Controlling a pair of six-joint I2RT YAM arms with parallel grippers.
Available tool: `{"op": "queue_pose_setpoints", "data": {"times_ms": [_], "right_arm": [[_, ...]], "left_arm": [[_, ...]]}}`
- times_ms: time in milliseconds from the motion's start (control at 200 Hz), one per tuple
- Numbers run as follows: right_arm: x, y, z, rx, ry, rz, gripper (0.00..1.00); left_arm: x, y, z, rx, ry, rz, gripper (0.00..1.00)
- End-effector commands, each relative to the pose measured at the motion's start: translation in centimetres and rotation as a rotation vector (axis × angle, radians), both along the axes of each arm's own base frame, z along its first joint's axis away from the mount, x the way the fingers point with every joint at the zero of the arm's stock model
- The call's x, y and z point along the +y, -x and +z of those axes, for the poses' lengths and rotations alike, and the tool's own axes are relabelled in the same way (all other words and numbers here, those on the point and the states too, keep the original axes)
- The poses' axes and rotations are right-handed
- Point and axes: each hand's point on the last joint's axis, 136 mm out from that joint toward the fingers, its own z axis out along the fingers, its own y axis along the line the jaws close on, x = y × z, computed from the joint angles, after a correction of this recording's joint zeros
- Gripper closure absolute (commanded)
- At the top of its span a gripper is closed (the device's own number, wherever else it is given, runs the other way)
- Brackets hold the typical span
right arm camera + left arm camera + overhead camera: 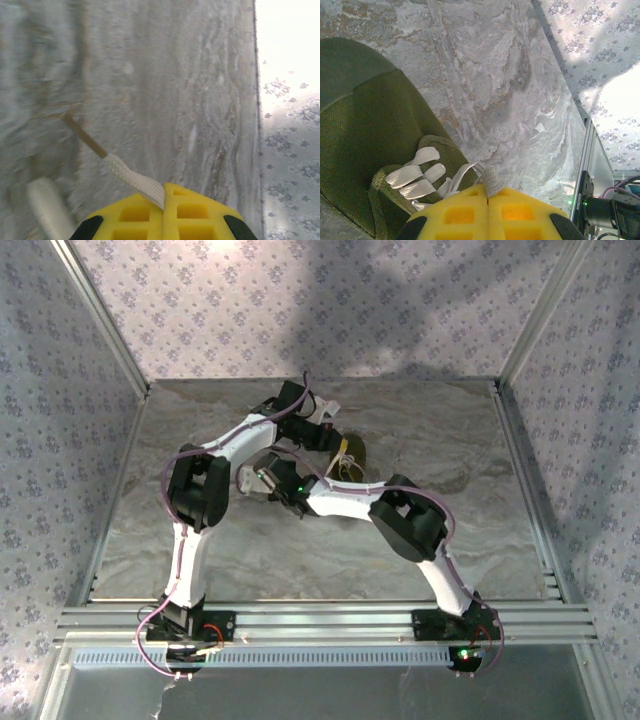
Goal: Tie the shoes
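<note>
My right gripper is holding the lace with the lace's brown tip (84, 135) pointing over clear tabletop (145, 95) away from the shoe, so it should keep laying the lace out and let go of it there.
The olive-green shoe (365, 135) lies at the left of the left wrist view, its white laces (412, 177) crossing the tongue. My left gripper (488, 192) is shut on a short stretch of lace right beside the shoe. From above, the shoe (355, 452) sits mid-table, with the left gripper (325, 433) just to its left. My right gripper (164, 192) is shut on the other lace end (132, 176), whose brown tip (82, 132) points away over the table. In the top view the right gripper (252, 480) is left of the shoe, with both arms crossing.
The marbled grey table (450, 460) is boxed in by floral-patterned walls (300, 300) with metal rails (520, 480) along its edges. A blurred white shape (47, 207) lies at the lower left of the right wrist view.
</note>
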Motion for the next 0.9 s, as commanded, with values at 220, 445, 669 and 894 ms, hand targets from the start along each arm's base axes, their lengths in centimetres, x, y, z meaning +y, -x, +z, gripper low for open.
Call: {"op": "queue_pose_setpoints", "data": {"times_ms": [220, 445, 669, 894], "right_arm": [[-0.8, -6.0, -0.9, -0.106, 0.149, -0.15, 1.0], [-2.8, -8.6, -1.5, -0.131, 0.222, -0.261, 1.0], [-1.5, -6.8, -0.9, -0.054, 0.15, -0.231, 0.65], [-0.8, -5.6, 0.0, -0.024, 0.096, -0.222, 0.51]], "left_arm": [[-0.3, 0.2, 0.7, 0.001, 0.019, -0.035, 1.0], [-0.7, 0.5, 0.5, 0.009, 0.017, -0.042, 1.0], [-0.8, 0.5, 0.5, 0.009, 0.018, -0.044, 1.0], [-0.7, 0.7, 0.8, 0.005, 0.021, -0.05, 1.0]]}}
